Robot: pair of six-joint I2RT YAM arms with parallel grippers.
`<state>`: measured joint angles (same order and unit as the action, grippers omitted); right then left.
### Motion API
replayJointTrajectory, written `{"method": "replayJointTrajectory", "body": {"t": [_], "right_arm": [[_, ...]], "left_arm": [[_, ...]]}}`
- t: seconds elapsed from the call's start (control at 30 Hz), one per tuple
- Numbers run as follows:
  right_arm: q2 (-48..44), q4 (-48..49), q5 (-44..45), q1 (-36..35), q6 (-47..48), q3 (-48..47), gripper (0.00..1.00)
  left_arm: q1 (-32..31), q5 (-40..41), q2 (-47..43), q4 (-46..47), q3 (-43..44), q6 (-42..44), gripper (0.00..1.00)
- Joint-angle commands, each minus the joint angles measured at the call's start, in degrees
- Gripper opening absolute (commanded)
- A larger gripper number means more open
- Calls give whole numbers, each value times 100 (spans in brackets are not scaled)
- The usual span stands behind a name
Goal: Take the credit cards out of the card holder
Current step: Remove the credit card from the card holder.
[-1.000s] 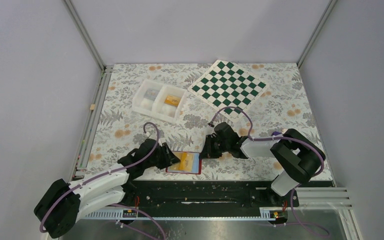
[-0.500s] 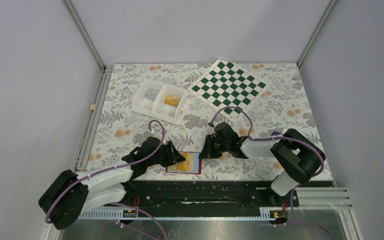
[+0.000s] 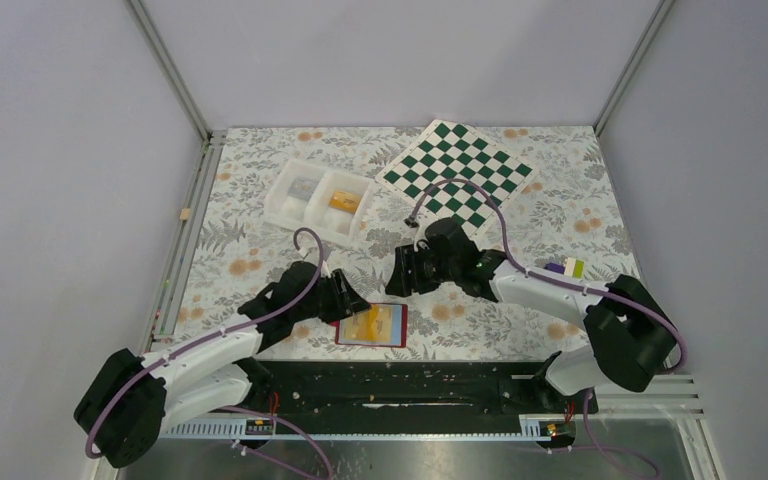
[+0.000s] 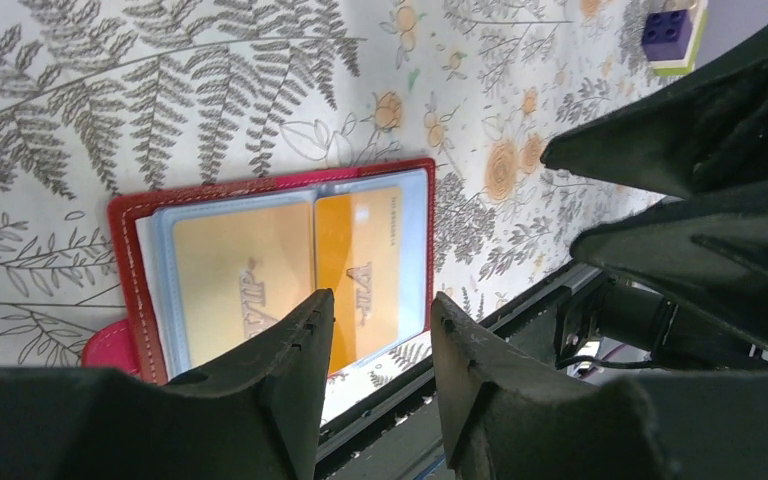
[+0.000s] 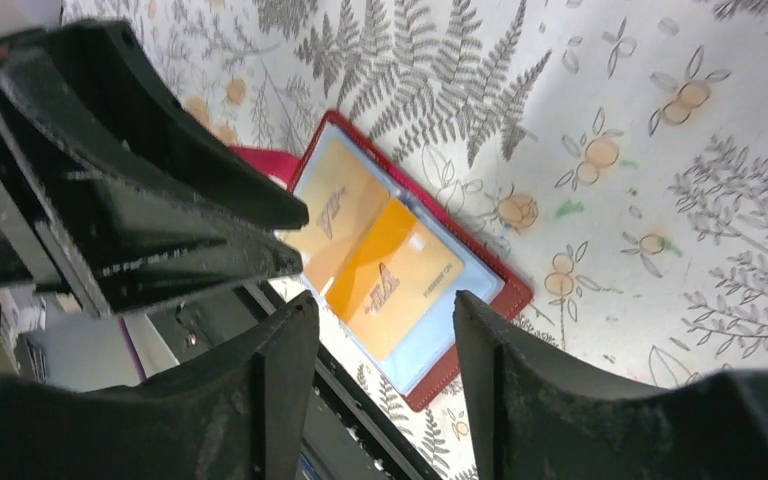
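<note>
The brighter credit card [image 3: 376,322] sits in the loose holder's sleeve, so next my right gripper pins the sleeve's outer edge [image 3: 400,325] while my left gripper slides the card out.
The card holder [image 3: 394,320] lies open near the table's front edge, red outside [image 4: 124,262] and pale blue inside [image 5: 438,345]. Two orange-yellow credit cards show in it. One sits pale under the left sleeve [image 4: 232,278]. The brighter one [image 4: 362,262] lies slightly askew on the right page [image 5: 396,272]. My left gripper [image 3: 353,301] hangs open over the holder's left side, nothing between its fingers [image 4: 380,305]. My right gripper [image 3: 398,281] is open above and behind the holder, apart from it, its jaws empty [image 5: 382,300].
A white two-compartment tray [image 3: 320,200] with small items stands at the back left. A green-and-white chessboard [image 3: 457,172] lies at the back. A small purple and green block [image 3: 566,267] sits to the right. The black base rail [image 3: 400,380] runs just in front of the holder.
My right gripper has opened and risen back from the holder's right edge. The left gripper opened slightly and shifted right over the holder's left side.
</note>
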<state>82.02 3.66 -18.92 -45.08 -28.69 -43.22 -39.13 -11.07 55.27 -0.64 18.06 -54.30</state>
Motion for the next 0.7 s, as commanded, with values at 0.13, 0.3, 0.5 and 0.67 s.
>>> {"method": "replayJointTrajectory", "body": {"t": [0.13, 0.3, 0.5, 0.67], "right_arm": [[-243, -1027, 1016, -45, -1181, 240, 68], [-170, -348, 628, -80, -1593, 584, 61], [289, -50, 629, -453, -1696, 427, 44], [442, -74, 835, -528, -1707, 339, 34]], "left_arm": [[30, 172, -184, -316, 83, 217, 41], [29, -227, 70, 419, -228, 106, 41], [34, -361, 244, 904, -504, -46, 42], [30, -321, 165, 874, -568, -13, 42]]}}
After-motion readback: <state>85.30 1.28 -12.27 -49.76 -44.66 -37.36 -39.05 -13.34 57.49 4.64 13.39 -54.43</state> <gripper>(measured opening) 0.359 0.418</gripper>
